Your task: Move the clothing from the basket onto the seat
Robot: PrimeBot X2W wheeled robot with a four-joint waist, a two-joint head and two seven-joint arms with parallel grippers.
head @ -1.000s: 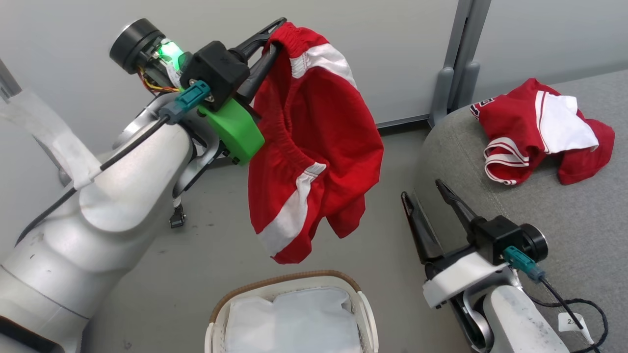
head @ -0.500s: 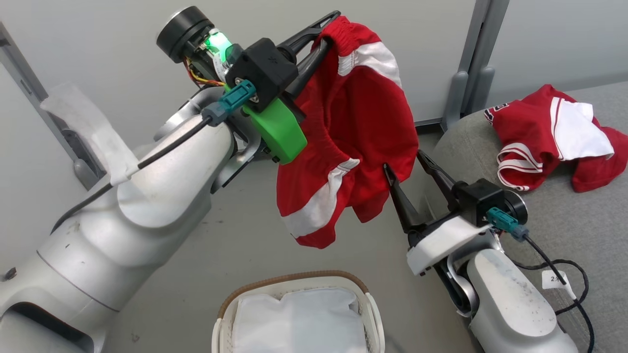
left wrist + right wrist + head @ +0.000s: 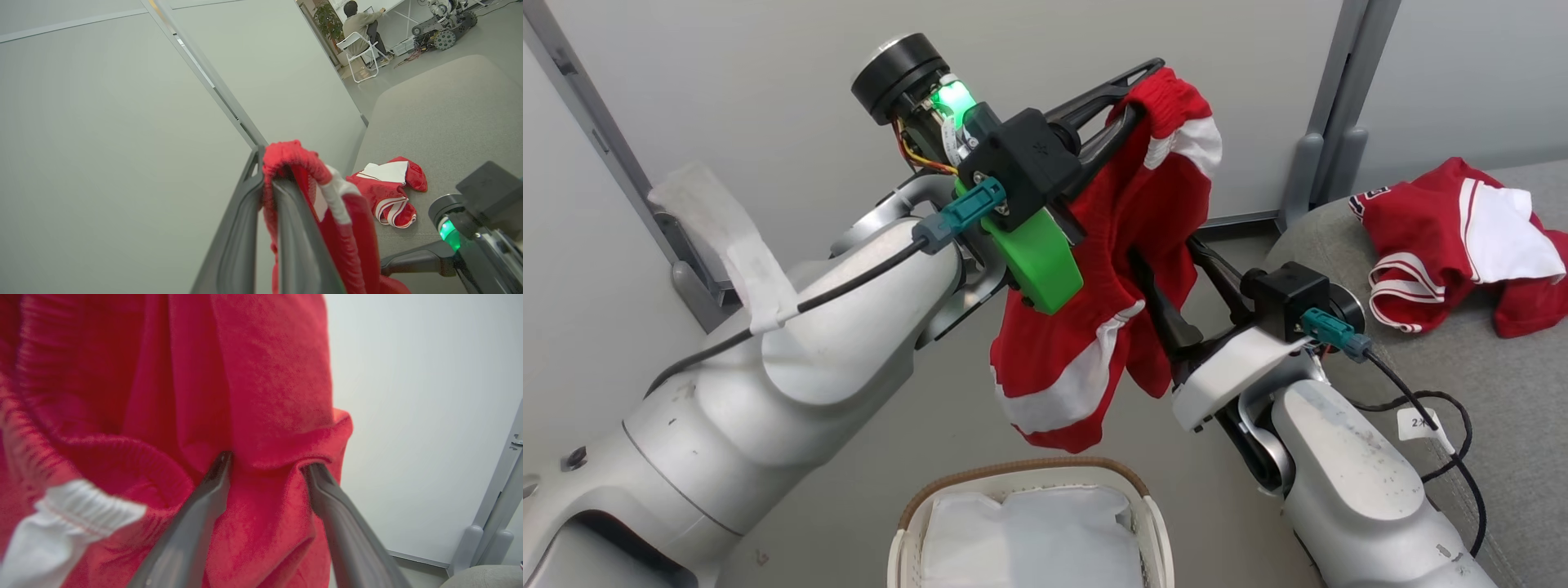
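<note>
I expect the red shorts (image 3: 1107,240) to hang down doubled over when I carry them, because my right gripper's fingers are on both sides of a limp fold partway down (image 3: 267,468).
Red shorts (image 3: 1168,188) with white stripes, part of the clothing, hang above the floor from my left gripper (image 3: 1147,82), which is shut on their waistband (image 3: 286,153). My right gripper (image 3: 1164,249) is pushed into the hanging shorts from the right. Its jaws stand apart with a fold of red fabric (image 3: 265,486) between the fingers (image 3: 327,498). A second red and white garment (image 3: 1437,237) lies crumpled on the grey seat (image 3: 1421,367) at the right. The basket (image 3: 1013,478) stands below the shorts and shows its white liner (image 3: 1029,539).
A pale partition wall with grey metal posts (image 3: 1327,106) stands behind. A black cable with a tag (image 3: 1421,420) trails from my right arm over the seat. Far off in the left wrist view, a person sits on a white chair (image 3: 361,28) near a wheeled machine (image 3: 443,24).
My right gripper has risen from the seat's edge up and left into the hanging shorts. The left arm carried the shorts a little rightward. The camera also shifted.
</note>
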